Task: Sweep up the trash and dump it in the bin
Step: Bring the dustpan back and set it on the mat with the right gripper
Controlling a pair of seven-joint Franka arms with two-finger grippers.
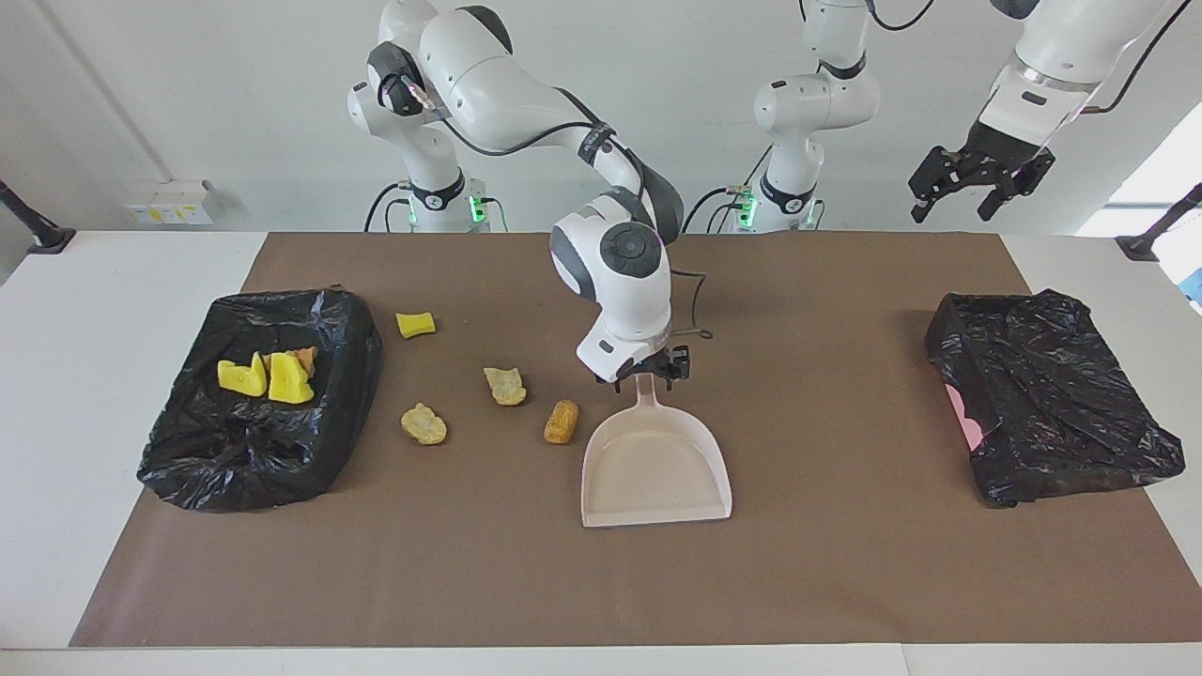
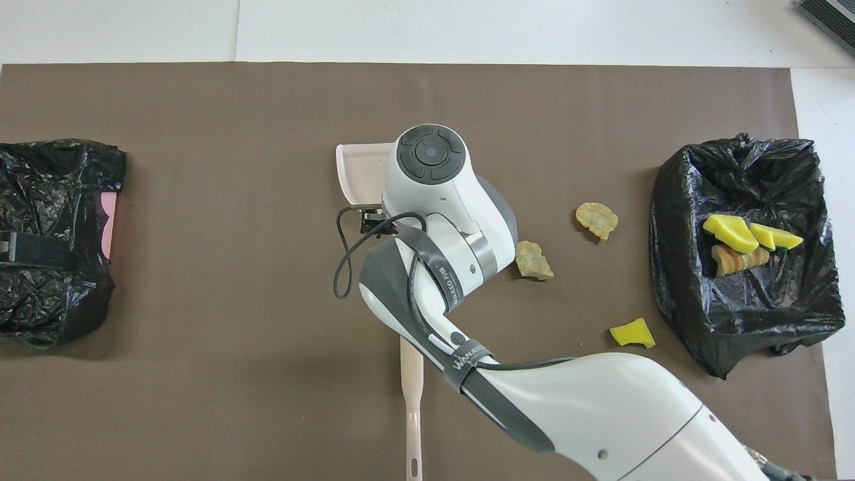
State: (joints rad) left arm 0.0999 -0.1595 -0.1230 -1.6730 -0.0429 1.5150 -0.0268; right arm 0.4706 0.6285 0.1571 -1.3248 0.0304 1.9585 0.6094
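The beige dustpan [image 2: 366, 173] has a raised rim [image 2: 341, 173] along its side, so the swept trash should stay in it when I carry it to the bin.
The beige dustpan [image 1: 654, 469] lies flat mid-mat, its handle pointing toward the robots. My right gripper [image 1: 648, 368] hovers just over the handle's tip, open, with a finger on each side and nothing held. Loose trash lies on the mat beside the pan: an orange-brown lump [image 1: 561, 421], two tan lumps [image 1: 505, 385] [image 1: 423, 424] and a yellow sponge chunk [image 1: 415, 324]. Yellow and orange pieces [image 1: 268, 376] rest in the black-lined bin [image 1: 254, 441] at the right arm's end. My left gripper [image 1: 977, 178] waits open, high above the left arm's end.
A second black-lined bin [image 1: 1052, 404] sits at the left arm's end. The brush's beige handle [image 2: 412, 401] lies on the mat near the robots, its head hidden under my right arm. From above, that arm covers most of the dustpan [image 2: 357, 170].
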